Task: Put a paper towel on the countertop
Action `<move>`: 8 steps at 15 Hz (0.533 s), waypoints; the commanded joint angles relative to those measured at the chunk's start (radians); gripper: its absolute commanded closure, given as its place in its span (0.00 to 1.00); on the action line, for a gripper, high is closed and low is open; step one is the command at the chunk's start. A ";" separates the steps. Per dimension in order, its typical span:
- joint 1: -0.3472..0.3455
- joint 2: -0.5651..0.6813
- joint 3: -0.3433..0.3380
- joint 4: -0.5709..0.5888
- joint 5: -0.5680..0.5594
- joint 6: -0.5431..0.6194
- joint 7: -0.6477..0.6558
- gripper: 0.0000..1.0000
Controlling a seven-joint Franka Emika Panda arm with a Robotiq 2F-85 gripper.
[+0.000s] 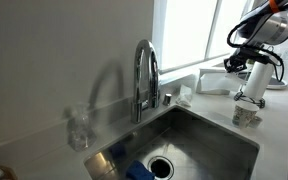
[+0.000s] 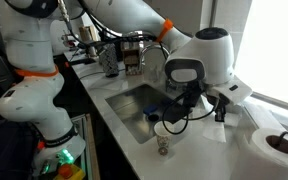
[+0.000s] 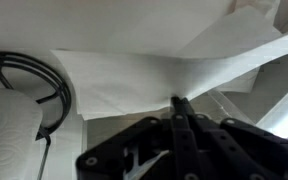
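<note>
I should keep moving my gripper down, since the white paper towel (image 3: 119, 84) hangs clear of the roll over open countertop (image 2: 206, 158). I should go on until the paper towel rests there and then let go.
In the wrist view my gripper (image 3: 179, 102) is shut on the edge of a white paper towel (image 3: 154, 75), whose sheet spreads out ahead of the fingers. The roll (image 3: 9, 140) on its thin-rod holder stands at the lower left there, and it also shows in an exterior view (image 2: 274, 148). In an exterior view the gripper (image 1: 227, 73) hangs above the pale countertop (image 1: 276, 130) with the white sheet (image 1: 252, 90) below it. In the exterior view from the opposite side, the gripper (image 2: 220, 118) is over the countertop (image 2: 209, 152) beside the sink.
A steel sink (image 1: 199, 140) with a tall faucet (image 1: 144, 75) lies beside the work spot. A small patterned cup (image 2: 164, 146) stands on the countertop by the sink, off to one side of the gripper. A white box (image 1: 212, 82) sits by the window. A blue sponge (image 1: 139, 170) lies in the sink.
</note>
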 commanded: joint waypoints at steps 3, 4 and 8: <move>0.000 0.123 0.032 0.020 0.031 -0.018 0.018 1.00; 0.004 0.148 0.027 0.023 0.017 -0.010 0.036 1.00; 0.034 0.232 -0.023 0.035 -0.059 0.029 0.132 1.00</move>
